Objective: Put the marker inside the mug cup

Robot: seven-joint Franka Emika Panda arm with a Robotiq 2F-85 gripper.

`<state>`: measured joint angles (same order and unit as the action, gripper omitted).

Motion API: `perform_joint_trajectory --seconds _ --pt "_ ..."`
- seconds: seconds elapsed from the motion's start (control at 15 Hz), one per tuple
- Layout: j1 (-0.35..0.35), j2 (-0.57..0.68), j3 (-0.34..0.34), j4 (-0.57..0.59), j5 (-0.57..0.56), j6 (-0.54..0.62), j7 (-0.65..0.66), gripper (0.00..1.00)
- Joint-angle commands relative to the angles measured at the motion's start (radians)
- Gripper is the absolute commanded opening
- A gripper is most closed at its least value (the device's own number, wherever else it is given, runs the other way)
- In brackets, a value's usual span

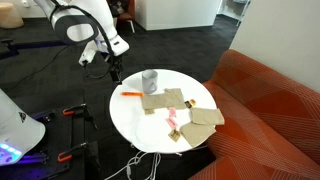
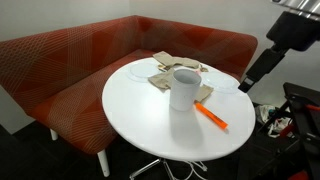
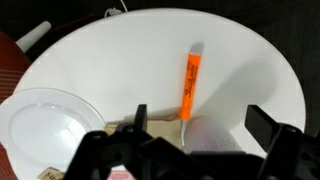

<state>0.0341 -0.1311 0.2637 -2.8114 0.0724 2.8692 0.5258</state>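
I should lower my gripper toward the marker's body [image 2: 211, 117] before I close my fingers once they are on either side of it, because my open fingers already face the orange marker's narrow width [image 3: 189, 88].
The orange marker [image 1: 130, 95] lies flat on the round white table [image 1: 140, 125], close to the light grey mug cup [image 1: 150, 80], which stands upright. Both exterior views show them: the marker [image 2: 210, 116] lies just beside the mug [image 2: 184, 88]. My gripper [image 1: 113, 68] hangs above the table's edge near both, also seen in an exterior view [image 2: 246, 80]. In the wrist view the gripper [image 3: 200, 125] is open and empty, with the mug [image 3: 215, 145] between its fingers low in the picture and the marker [image 3: 189, 85] lying beyond it.
Tan flat pieces [image 1: 165, 100] and a small pink object [image 1: 172, 122] lie on the table past the mug. A white round dish [image 3: 45, 125] sits at one side. An orange-red sofa [image 1: 270, 100] curves round the table.
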Motion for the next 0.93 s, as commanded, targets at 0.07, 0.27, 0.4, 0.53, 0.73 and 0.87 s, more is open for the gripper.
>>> perform_joint_trajectory --seconds 0.07,0.27,0.4,0.53,0.73,0.87 --pt "-0.049 0.124 0.012 0.003 -0.159 0.078 0.158 1.0" --pt "-0.046 0.176 -0.013 0.009 -0.286 0.091 0.274 1.0" --pt "-0.038 0.203 -0.031 0.016 -0.367 0.105 0.35 1.0" --pt "-0.027 0.235 -0.055 0.036 -0.447 0.117 0.417 1.0" --pt "-0.016 0.287 -0.081 0.075 -0.523 0.126 0.484 1.0" --pt "-0.005 0.319 -0.095 0.102 -0.557 0.134 0.51 1.0"
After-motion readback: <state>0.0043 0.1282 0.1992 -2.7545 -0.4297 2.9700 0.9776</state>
